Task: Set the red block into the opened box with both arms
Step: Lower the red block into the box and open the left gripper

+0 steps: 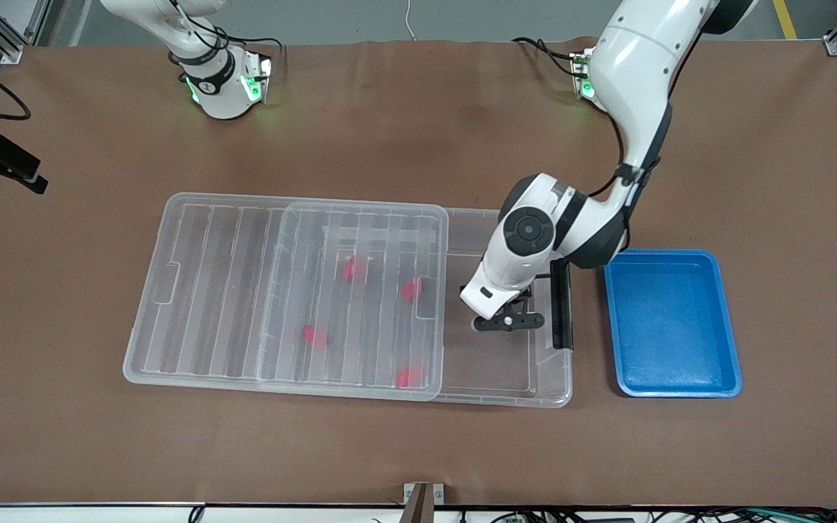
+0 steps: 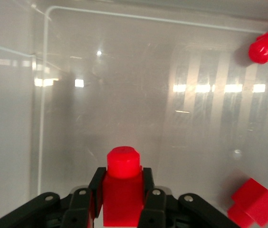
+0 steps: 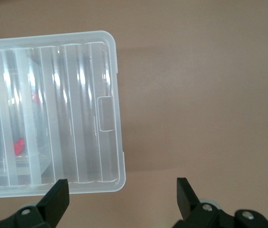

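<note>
The ribbed lid point(image 1: 215, 292) is flat along the clear box's rim point(image 1: 474, 401), so it will slide over the box's uncovered end when I push, and the box will stay in place.
My left gripper point(image 1: 507, 319) hangs low inside the uncovered end of the clear box point(image 1: 556, 392), shut on a red block point(image 2: 122, 164) whose stub sticks out past the fingers point(image 2: 97, 183). The ribbed lid point(image 1: 229, 290) is slid toward the right arm's end and covers most of the box. Several more red blocks point(image 1: 411, 289) lie in the box under the lid, and two show close by in the left wrist view point(image 2: 255, 206). My right gripper point(image 3: 122, 194) is open and empty above the lid's corner point(image 3: 110, 109) and bare table; it is at the edge of the front view.
A shallow blue tray point(image 1: 673, 323) sits beside the box at the left arm's end. The box's own black clip is at that same short end, close to the left gripper. My black right gripper point(image 1: 1, 160) juts in at the right arm's end.
</note>
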